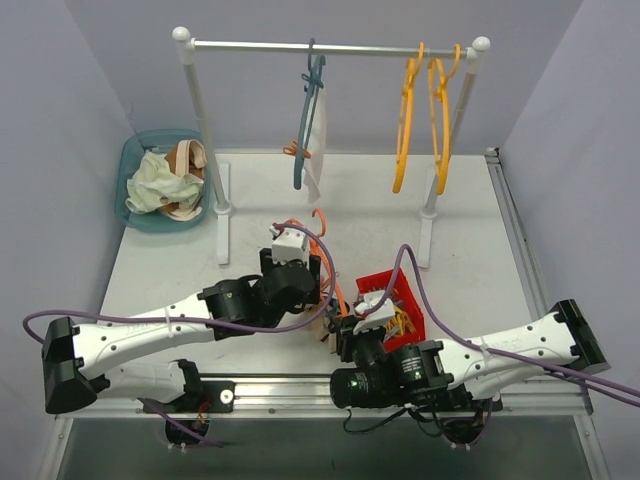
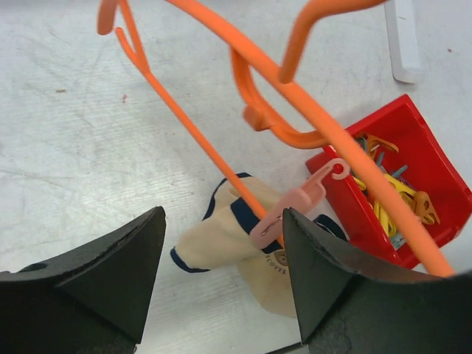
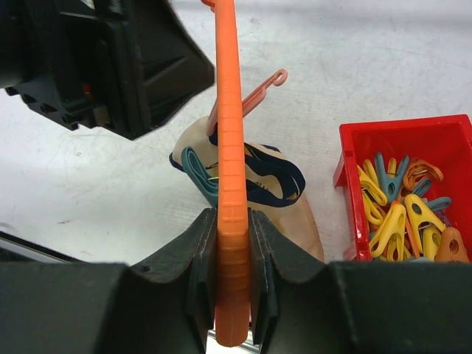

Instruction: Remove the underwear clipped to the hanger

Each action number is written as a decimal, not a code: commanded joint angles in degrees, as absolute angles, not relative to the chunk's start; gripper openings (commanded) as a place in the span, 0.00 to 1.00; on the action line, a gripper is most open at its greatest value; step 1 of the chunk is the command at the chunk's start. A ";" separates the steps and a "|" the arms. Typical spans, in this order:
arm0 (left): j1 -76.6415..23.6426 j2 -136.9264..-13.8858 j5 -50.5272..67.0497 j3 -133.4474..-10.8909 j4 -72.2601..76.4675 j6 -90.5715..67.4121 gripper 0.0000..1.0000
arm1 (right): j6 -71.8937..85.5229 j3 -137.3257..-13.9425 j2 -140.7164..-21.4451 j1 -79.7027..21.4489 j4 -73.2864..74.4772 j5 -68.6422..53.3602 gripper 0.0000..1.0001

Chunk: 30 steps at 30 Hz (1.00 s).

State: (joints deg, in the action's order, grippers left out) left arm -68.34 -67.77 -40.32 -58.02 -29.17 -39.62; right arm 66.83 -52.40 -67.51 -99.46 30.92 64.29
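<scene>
The pink clip (image 2: 271,225) lies at a slant across one finger of my left gripper. I should move back and get both fingers evenly around the clip (image 2: 296,201) before I close them.
The cream underwear with dark trim (image 2: 221,240) hangs above the table, clipped by a pink clip (image 2: 295,206) to an orange hanger (image 2: 310,110). My right gripper (image 3: 233,243) is shut on the hanger's bar (image 3: 230,147), with the cream underwear (image 3: 284,203) just beyond it. My left gripper (image 2: 221,273) is open above the cream underwear, its right finger (image 2: 332,280) beside the pink clip. The white underwear (image 1: 317,135) hangs from a teal hanger (image 1: 308,90) on the rack, held by an orange clip (image 1: 292,151).
A red bin (image 1: 403,291) of loose clips sits right of the grippers and shows in the right wrist view (image 3: 402,133). Yellow hangers (image 1: 420,110) hang on the rack (image 1: 260,46). A teal basket (image 1: 135,160) at far left holds pale green and peach-tan cloths.
</scene>
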 commanded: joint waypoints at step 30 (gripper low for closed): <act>-69.79 -69.52 -40.50 -57.30 -22.93 -36.90 0.82 | 68.82 -55.20 -65.48 -99.76 33.75 69.26 0.00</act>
